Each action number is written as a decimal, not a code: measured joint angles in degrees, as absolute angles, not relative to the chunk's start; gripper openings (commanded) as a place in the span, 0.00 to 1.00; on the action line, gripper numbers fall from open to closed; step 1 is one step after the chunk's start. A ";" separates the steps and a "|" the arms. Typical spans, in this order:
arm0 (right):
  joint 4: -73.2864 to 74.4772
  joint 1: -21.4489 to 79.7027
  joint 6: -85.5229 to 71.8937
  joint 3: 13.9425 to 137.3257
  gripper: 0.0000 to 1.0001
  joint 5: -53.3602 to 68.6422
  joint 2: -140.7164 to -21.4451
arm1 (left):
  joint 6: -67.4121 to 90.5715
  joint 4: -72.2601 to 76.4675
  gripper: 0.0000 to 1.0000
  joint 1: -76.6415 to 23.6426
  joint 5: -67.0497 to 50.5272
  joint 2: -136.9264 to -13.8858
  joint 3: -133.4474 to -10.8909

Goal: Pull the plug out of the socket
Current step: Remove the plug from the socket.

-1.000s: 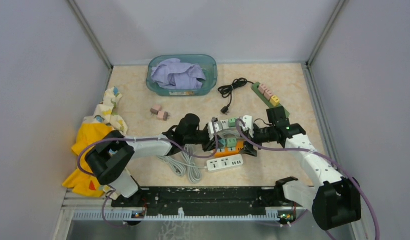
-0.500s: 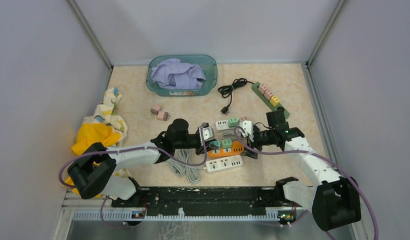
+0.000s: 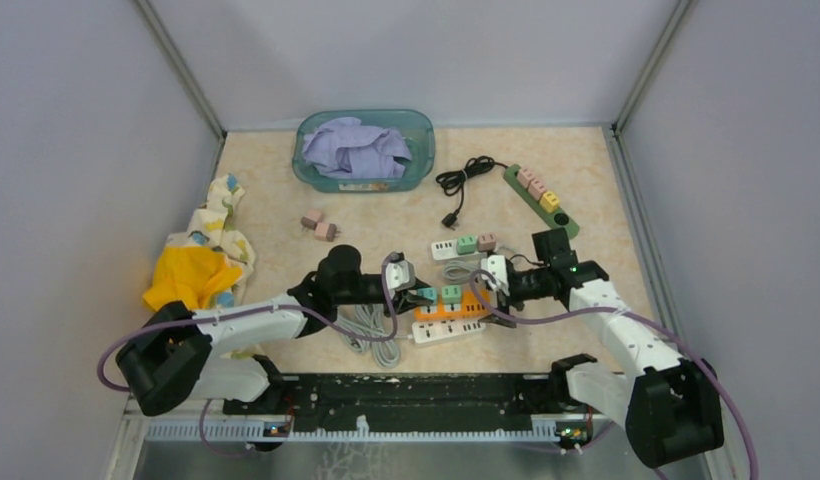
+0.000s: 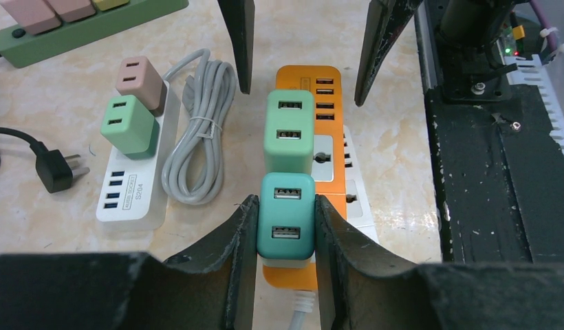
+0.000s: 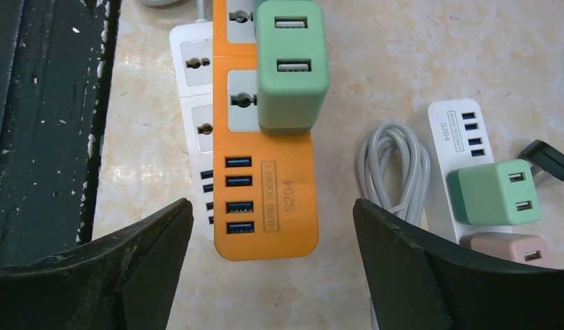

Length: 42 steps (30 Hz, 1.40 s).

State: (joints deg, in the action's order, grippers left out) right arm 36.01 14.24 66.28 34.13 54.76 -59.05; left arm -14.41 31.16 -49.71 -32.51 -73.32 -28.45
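Note:
I should hold the orange strip still [image 4: 323,146] beside the green plug with my right gripper before my left gripper pulls the teal plug, because the orange strip's USB end [image 5: 265,196] is free.
A teal plug [image 4: 286,218] with two USB ports stands at the near end of the orange socket strip [image 4: 325,148], and my left gripper [image 4: 285,201] is shut on its sides. Whether its pins still sit in the strip is hidden. A light green plug [image 4: 289,130] stands right behind it on the same strip. From above, the teal plug [image 3: 426,293] and the green plug [image 3: 451,292] sit on the orange strip [image 3: 464,309]. My right gripper [image 5: 272,204] is open wide, its fingers [image 5: 152,237] flanking the strip's USB end [image 5: 269,206] without touching.
A white strip [image 3: 451,328] lies partly under the orange one, beside a coiled grey cable [image 3: 371,325]. Another white strip [image 3: 448,247] carries green and pink plugs. At the back are a green strip [image 3: 539,198], a black cable [image 3: 461,180], a teal bin [image 3: 422,150], loose pink plugs [image 3: 319,225], and a yellow cloth [image 3: 191,280] at left.
My right gripper has opened and let go of the orange strip. The left arm has drawn back toward the near left with the teal plug, and the strip came along.

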 measured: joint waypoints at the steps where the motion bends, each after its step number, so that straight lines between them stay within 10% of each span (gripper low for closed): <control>1: 36.21 14.57 66.54 34.13 0.86 55.05 -59.05 | -14.15 31.40 0.00 -49.71 -32.64 -73.17 -28.34; 27: 28.49 25.15 56.49 34.11 0.60 53.52 -65.01 | -7.31 40.40 0.00 -49.74 -36.34 -76.66 -28.03; 35: 26.96 26.26 53.43 34.17 0.05 51.13 -65.89 | -6.50 42.09 0.01 -49.82 -36.58 -78.02 -28.03; 42: 27.40 26.59 52.88 34.20 0.00 50.22 -66.00 | -5.87 42.46 0.42 -50.15 -35.70 -78.54 -27.90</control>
